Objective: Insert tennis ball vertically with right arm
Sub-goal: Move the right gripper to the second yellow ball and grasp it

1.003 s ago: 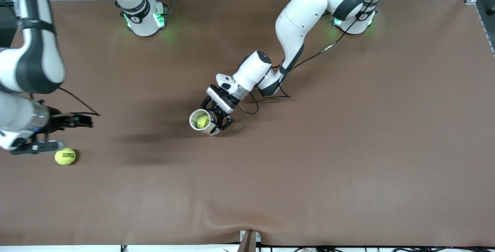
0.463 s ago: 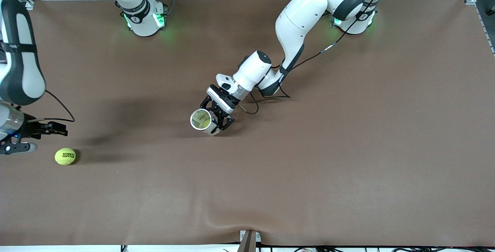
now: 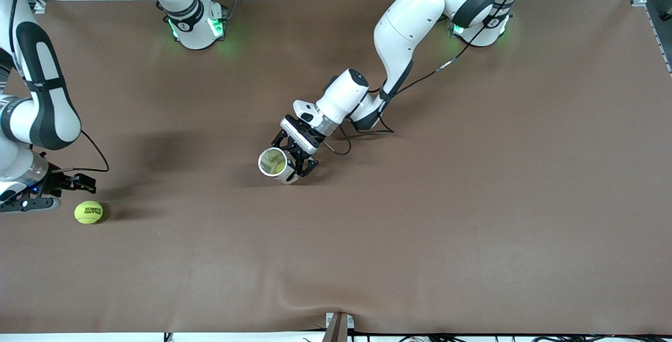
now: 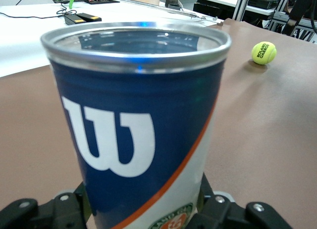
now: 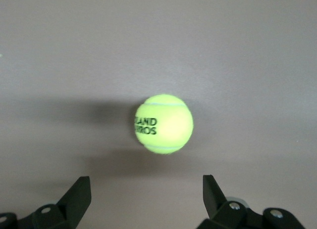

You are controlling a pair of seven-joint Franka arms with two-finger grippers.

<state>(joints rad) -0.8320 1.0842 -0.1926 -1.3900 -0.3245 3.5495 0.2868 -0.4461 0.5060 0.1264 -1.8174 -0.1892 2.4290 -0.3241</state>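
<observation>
The yellowish thing inside the can [image 3: 274, 166] is well below the can's rim, so the tennis ball [image 3: 88, 212] will go all the way inside when the robot puts it in.
A yellow-green tennis ball [image 3: 88, 212] lies on the brown table near the right arm's end; it also shows as the ball [image 5: 163, 123] in the right wrist view. My right gripper [image 3: 55, 195] hangs over the table just beside it. The right gripper [image 5: 146, 192] is open, nothing between its fingers [image 5: 79, 194]. My left gripper [image 3: 297, 159] is shut on an upright blue-and-white ball can [image 3: 274, 163] at mid-table. The can [image 4: 138, 120] has a metal rim and an open mouth. Something yellowish shows inside the mouth.
The brown mat [image 3: 420, 226] covers the whole table. A cable [image 3: 336, 148] loops from the left wrist onto the mat beside the can. A small bracket [image 3: 337, 325] sticks up at the table's edge nearest the front camera.
My right arm swung out toward its end of the table, then came back beside the ball. The left arm and the can have not moved.
</observation>
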